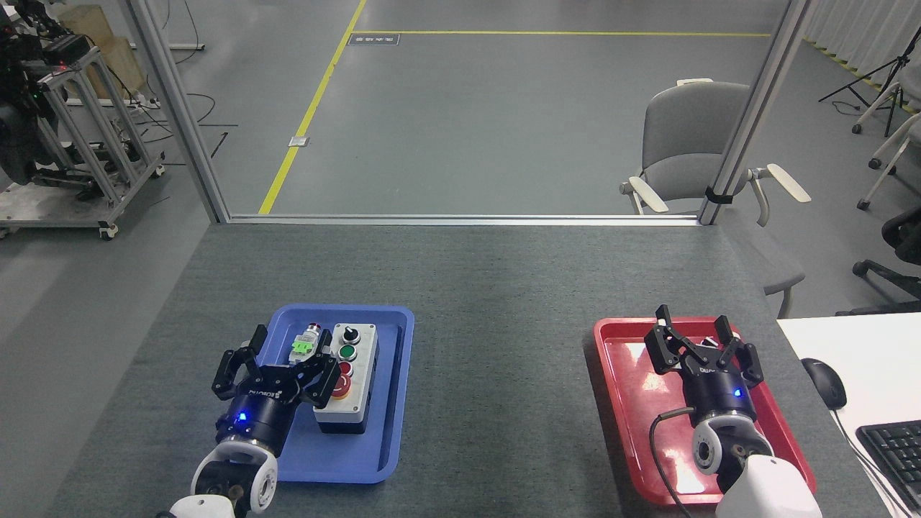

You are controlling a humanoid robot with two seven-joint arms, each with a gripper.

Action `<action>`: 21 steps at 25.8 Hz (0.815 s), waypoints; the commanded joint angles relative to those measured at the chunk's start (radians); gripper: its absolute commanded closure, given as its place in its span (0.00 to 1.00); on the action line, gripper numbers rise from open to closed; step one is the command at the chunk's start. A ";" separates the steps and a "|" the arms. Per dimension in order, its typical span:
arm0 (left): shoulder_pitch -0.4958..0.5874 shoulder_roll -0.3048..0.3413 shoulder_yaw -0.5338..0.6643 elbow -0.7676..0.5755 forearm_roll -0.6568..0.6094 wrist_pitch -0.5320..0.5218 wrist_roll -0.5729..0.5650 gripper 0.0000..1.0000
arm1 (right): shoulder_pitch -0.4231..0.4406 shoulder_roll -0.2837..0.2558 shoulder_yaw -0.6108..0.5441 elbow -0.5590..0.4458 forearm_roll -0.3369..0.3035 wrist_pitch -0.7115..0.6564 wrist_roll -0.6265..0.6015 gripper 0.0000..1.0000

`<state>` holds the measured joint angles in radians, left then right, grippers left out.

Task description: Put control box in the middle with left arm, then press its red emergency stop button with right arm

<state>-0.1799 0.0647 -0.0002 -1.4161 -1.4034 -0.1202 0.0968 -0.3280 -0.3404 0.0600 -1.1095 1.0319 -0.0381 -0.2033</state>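
The loose switch part (304,344) is separated from the control box by a gap (327,326), so the switch part will stay behind when the robot lifts the box.
The light-grey control box (348,378) with a black base lies lengthwise in the blue tray (388,403), its row running from a black knob at the far end to the big red emergency stop button (340,387) at the near end. My left gripper (288,351) is open just left of the box, its right finger overlapping the near left corner by the red button. My right gripper (696,329) is open above the red tray (626,403), nothing between its fingers.
A small loose switch part (305,343) with a green clip and red tip lies in the blue tray left of the box, between my left fingers. A mouse (824,382) and keyboard (892,450) rest on a white desk at the right. A grey chair (701,144) stands beyond the table.
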 commanded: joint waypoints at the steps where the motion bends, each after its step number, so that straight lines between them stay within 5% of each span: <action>1: 0.010 0.000 -0.011 -0.001 0.000 0.001 -0.014 0.02 | 0.000 0.017 -0.005 0.000 -0.174 0.000 -0.002 0.01; 7: 0.013 0.000 -0.011 0.002 -0.020 0.008 -0.008 0.02 | 0.004 0.001 0.004 0.002 -0.199 -0.006 -0.008 0.01; 18: 0.020 -0.009 -0.032 0.023 -0.058 0.010 -0.011 0.01 | 0.001 0.014 0.009 0.005 0.085 0.006 -0.013 0.01; 21: 0.022 -0.006 -0.034 0.026 -0.058 0.011 -0.011 0.02 | 0.001 0.018 0.011 0.005 0.120 0.050 -0.015 0.01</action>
<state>-0.1596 0.0566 -0.0314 -1.3935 -1.4615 -0.1105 0.0861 -0.3261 -0.3271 0.0691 -1.1042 1.1050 -0.0207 -0.2159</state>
